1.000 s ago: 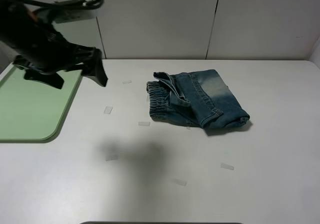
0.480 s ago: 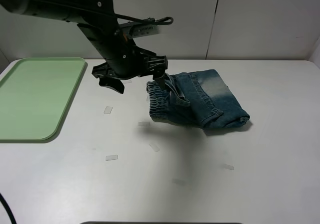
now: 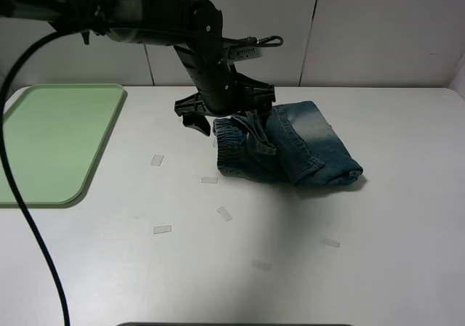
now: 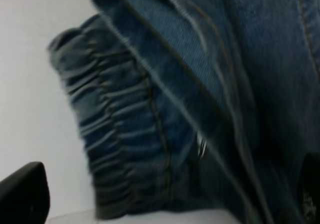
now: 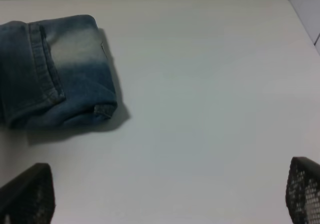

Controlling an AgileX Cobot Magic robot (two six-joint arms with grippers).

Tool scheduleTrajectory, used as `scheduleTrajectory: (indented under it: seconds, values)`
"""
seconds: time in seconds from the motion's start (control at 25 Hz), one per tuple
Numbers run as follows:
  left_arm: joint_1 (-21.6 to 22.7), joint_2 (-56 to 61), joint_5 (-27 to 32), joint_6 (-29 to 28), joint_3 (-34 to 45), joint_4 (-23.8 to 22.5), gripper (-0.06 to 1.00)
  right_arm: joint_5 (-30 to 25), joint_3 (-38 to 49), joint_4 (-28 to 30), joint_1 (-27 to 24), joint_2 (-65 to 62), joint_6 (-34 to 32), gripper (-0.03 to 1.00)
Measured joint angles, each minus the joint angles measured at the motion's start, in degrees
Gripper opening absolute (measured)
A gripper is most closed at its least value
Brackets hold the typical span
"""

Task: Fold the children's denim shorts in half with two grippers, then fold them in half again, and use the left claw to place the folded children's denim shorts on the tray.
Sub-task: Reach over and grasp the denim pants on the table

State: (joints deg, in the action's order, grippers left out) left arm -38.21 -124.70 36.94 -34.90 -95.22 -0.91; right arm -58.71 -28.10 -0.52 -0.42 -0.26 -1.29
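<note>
The robot's left gripper has the raised denim flap [image 3: 259,136] beside the gathered waistband [image 3: 230,149] between its open fingers, so it should continue to go down until they straddle the flap, then close.
The children's denim shorts [image 3: 298,148] lie folded into a compact bundle on the white table, gathered waistband toward the left. My left gripper [image 3: 221,117] has reached across to that waistband end and hovers just over it, open. In the left wrist view the denim shorts [image 4: 165,109] fill most of the frame, with bare white table at the left, and the left gripper [image 4: 167,199] has one fingertip [image 4: 25,194] showing at each lower corner. My right gripper [image 5: 165,194] is open over bare table, well away from the shorts [image 5: 55,69]; the high view does not show it. The pale green tray [image 3: 51,141] lies at the far left with nothing on it.
Several small clear strips lie scattered on the table, such as one strip [image 3: 157,160] near the tray and another strip [image 3: 224,213] in front of the shorts. A black cable [image 3: 29,217] loops down the left side. Grey wall panels stand behind the table.
My left arm has swept right from above the tray to the waistband end of the shorts, jaws open throughout. The shorts have not moved.
</note>
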Motion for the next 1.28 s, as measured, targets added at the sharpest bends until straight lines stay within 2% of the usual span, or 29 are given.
scheduleTrajectory:
  seconds: [0.2,0.48,0.68,1.0,1.28]
  values:
    - [-0.06,-5.19,2.18,-0.39,-4.95,0.00,0.99,0.00,0.00,0.00,0.00,0.00,0.00,0.70]
    - [-0.06,-6.71,6.00,-2.96,-5.92,-1.30,0.99,0.00,0.00,0.00,0.00,0.00,0.00,0.70]
    - [-0.06,-7.61,3.14,-3.21,-5.92,-2.13,0.99,0.00,0.00,0.00,0.00,0.00,0.00,0.70]
    - [-0.64,-10.63,-0.47,-3.22,-5.92,0.91,0.99,0.00,0.00,0.00,0.00,0.00,0.00,0.70]
    - [-1.41,-11.44,-0.92,-3.27,-6.18,0.01,0.99,0.00,0.00,0.00,0.00,0.00,0.00,0.70]
